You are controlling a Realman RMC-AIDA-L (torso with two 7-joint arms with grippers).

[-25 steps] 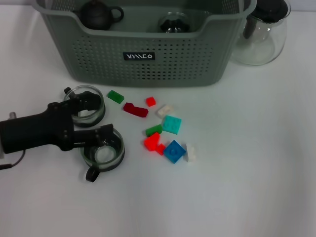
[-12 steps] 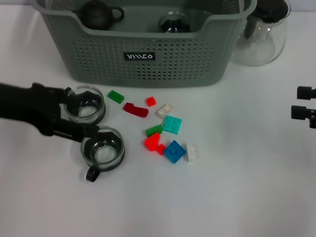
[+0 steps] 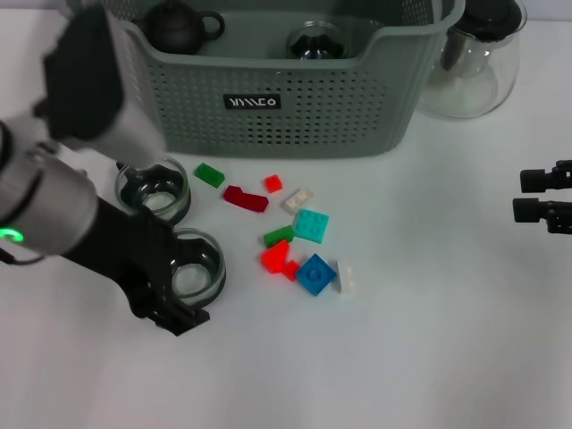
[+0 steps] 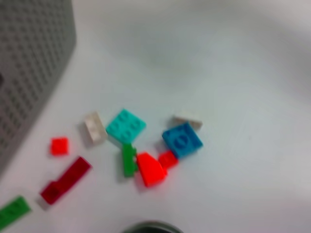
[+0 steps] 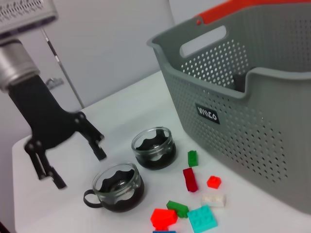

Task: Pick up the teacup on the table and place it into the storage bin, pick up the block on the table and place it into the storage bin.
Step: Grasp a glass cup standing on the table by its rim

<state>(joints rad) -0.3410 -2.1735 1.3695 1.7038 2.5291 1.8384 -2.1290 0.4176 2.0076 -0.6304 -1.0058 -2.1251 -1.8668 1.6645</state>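
The teacups (image 3: pixel 155 189) are on the other side of the blocks from my right gripper, so my left gripper should grab the front teacup (image 3: pixel 197 275) and move it into the storage bin.
Two glass teacups stand left of centre: a back one (image 3: pixel 154 189) and a front one (image 3: pixel 200 273), also seen in the right wrist view (image 5: pixel 154 148) (image 5: pixel 117 187). Loose blocks lie beside them: green (image 3: pixel 209 175), dark red (image 3: pixel 245 198), teal (image 3: pixel 311 224), red (image 3: pixel 277 257), blue (image 3: pixel 315 273); the left wrist view shows them too, with the blue one (image 4: pixel 182 141). The storage bin (image 3: pixel 268 98) stands behind. My left gripper (image 3: pixel 170 286) (image 5: pixel 75 165) hangs open and empty over the front cup's left side, hiding its handle. My right gripper (image 3: pixel 536 195) is open at the right edge.
A dark teapot (image 3: pixel 179 25) and a glass item (image 3: pixel 313 40) sit inside the bin. A clear glass pitcher (image 3: pixel 474 63) stands right of the bin. White blocks (image 3: pixel 298 199) (image 3: pixel 346 275) lie among the coloured ones.
My left arm has risen from lying low at the left and now reaches down from above, gripper at the front cup. My right gripper has come into view at the right edge.
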